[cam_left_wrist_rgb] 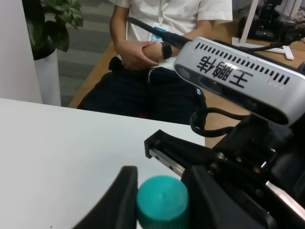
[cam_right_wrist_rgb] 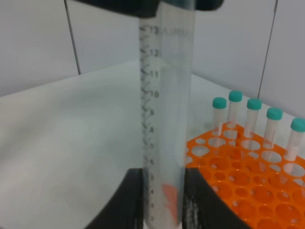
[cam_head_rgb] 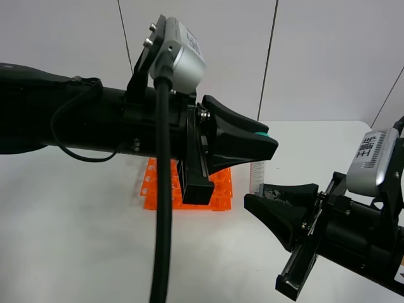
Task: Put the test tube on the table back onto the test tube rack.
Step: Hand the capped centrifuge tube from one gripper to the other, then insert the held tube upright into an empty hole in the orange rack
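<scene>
Next, I open my right gripper and back it away while my left gripper keeps the cap (cam_head_rgb: 262, 134), because my right gripper covers the test tube's lower end (cam_head_rgb: 256, 187) that must go into the rack.
The test tube (cam_head_rgb: 257, 175) stands upright in the air above the white table (cam_head_rgb: 76, 233), right of the orange test tube rack (cam_head_rgb: 222, 189). My left gripper (cam_head_rgb: 268, 144) is shut on its teal cap (cam_left_wrist_rgb: 163, 200) from the left. My right gripper (cam_head_rgb: 255, 197) is shut on the tube's lower end from the right. In the right wrist view the clear graduated tube (cam_right_wrist_rgb: 164, 119) rises between my right fingers (cam_right_wrist_rgb: 128, 200), with the left gripper's fingers at its top. The rack (cam_right_wrist_rgb: 248, 191) holds several identical teal-capped tubes (cam_right_wrist_rgb: 252, 119).
The left arm hides most of the rack in the high view. In the left wrist view the right arm's wrist camera (cam_left_wrist_rgb: 238, 78) is close by, and a seated person (cam_left_wrist_rgb: 152, 52) and a plant (cam_left_wrist_rgb: 52, 19) are beyond the table's edge.
</scene>
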